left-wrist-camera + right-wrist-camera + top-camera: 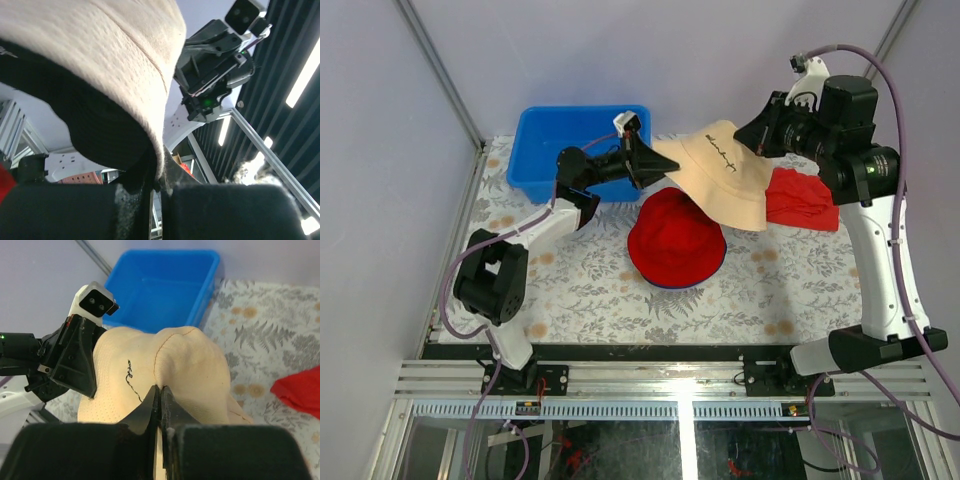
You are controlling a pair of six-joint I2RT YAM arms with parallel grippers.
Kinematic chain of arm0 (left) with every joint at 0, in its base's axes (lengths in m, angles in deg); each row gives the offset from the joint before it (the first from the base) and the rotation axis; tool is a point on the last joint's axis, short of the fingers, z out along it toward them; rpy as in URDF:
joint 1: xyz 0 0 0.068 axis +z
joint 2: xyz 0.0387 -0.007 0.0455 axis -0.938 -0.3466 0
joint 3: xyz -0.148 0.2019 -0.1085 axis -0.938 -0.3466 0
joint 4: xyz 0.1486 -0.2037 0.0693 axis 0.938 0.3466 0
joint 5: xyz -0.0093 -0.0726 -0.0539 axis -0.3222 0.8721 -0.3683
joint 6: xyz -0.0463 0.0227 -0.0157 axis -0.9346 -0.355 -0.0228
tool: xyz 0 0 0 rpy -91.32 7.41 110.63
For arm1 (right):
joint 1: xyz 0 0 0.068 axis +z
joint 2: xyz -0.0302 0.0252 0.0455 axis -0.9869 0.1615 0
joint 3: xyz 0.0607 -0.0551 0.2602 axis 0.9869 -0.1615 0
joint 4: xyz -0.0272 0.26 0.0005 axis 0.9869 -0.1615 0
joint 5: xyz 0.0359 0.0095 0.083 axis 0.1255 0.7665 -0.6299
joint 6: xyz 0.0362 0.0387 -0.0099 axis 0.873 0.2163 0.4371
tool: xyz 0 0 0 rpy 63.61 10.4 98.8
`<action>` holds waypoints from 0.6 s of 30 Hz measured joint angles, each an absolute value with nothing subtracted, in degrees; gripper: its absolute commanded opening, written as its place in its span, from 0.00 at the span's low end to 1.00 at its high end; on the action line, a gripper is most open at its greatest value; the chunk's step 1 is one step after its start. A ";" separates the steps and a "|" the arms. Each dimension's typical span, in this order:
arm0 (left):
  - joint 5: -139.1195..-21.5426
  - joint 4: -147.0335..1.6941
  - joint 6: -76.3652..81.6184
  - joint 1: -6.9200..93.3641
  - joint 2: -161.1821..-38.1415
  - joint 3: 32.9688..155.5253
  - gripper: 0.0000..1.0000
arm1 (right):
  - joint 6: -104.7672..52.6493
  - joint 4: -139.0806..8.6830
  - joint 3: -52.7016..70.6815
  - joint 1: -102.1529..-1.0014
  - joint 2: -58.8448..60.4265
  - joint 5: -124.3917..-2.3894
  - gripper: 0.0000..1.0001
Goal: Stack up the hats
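The beige hat's open brim (pixel 730 205) faces the red hat's top (pixel 672 235), so my right gripper keeps lowering the beige hat and lets go once it covers the red hat.
A beige hat (pixel 722 178) with black lining (pixel 75 125) hangs in the air between both grippers, over the far middle of the table. My left gripper (pixel 655 165) is shut on its left brim, which is pinched between the jaws (pixel 159 187). My right gripper (pixel 752 135) is shut on a fold of the crown (pixel 160 390) at the hat's right side. A red hat (pixel 676 240) lies crown up on the table just below and in front of it. A thin dark blue edge shows under its near rim.
A blue bin (pixel 582 150) stands at the back left, right behind the left gripper. A crumpled red cloth (pixel 802 198) lies at the right, partly under the beige hat's brim. The floral table cover (pixel 620 290) ends at a black front rail.
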State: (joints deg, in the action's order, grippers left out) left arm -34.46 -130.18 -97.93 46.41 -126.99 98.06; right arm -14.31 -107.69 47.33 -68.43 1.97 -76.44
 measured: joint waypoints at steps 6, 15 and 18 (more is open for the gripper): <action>-34.46 -135.30 -97.78 45.97 -123.78 87.16 0.00 | -14.48 -108.15 41.23 -67.43 0.88 -77.66 0.00; -33.74 -141.07 -96.86 46.65 -121.38 79.66 0.00 | -14.42 -106.47 37.45 -62.90 -0.96 -76.50 0.00; -33.11 -144.02 -96.90 48.27 -119.83 75.09 0.00 | -14.42 -106.16 37.25 -59.21 -1.07 -75.50 0.00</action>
State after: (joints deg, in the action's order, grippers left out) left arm -33.11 -144.02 -96.90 48.27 -119.83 75.09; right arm -14.42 -106.16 37.25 -59.21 -1.07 -75.50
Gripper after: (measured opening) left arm 0.009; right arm 0.019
